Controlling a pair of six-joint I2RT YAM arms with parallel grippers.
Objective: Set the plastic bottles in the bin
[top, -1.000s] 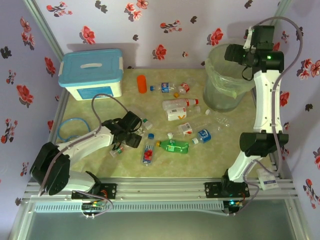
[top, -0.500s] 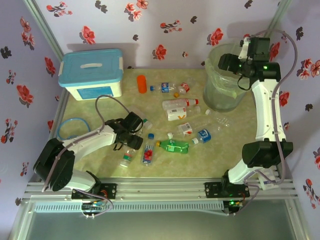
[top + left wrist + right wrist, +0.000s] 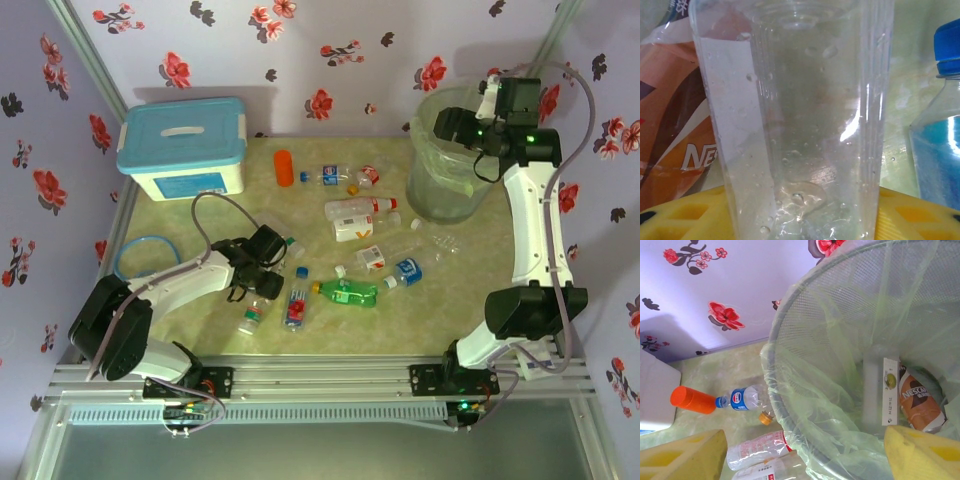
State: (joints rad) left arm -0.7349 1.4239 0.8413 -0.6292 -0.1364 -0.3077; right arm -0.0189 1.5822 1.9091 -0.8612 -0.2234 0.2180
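My open right gripper should keep moving across until it closes around that end (image 3: 792, 45), as the clear bottle's bottom end (image 3: 796, 17) sticks out past my left gripper's fingers.
A clear plastic bottle (image 3: 800, 125) stands between the yellow pads (image 3: 685, 215) of my left gripper (image 3: 800, 220), which is shut on it low over the table at the left (image 3: 258, 283). A brown-labelled bottle (image 3: 675, 140) lies to its left and a blue-capped one (image 3: 940, 150) to its right. Several more plastic bottles lie on the table, among them an orange one (image 3: 284, 167), a green one (image 3: 347, 292) and a white one with red print (image 3: 355, 210). My right gripper (image 3: 805, 460) hangs open above the pale-green bin (image 3: 440, 190), whose bagged rim (image 3: 785, 405) shows below it. A brown-labelled bottle (image 3: 920, 400) lies inside.
A blue-lidded white box (image 3: 183, 148) stands at the back left. A blue ring (image 3: 140, 258) lies by the left wall. The caps (image 3: 301, 271) among the bottles are on their necks. Flowered walls close in three sides, and a metal rail (image 3: 320, 380) runs along the near edge.
My left gripper has shifted slightly right and closed on the clear bottle. The neck end of the held bottle has swung toward the front. My right gripper has swung a little left over the bin.
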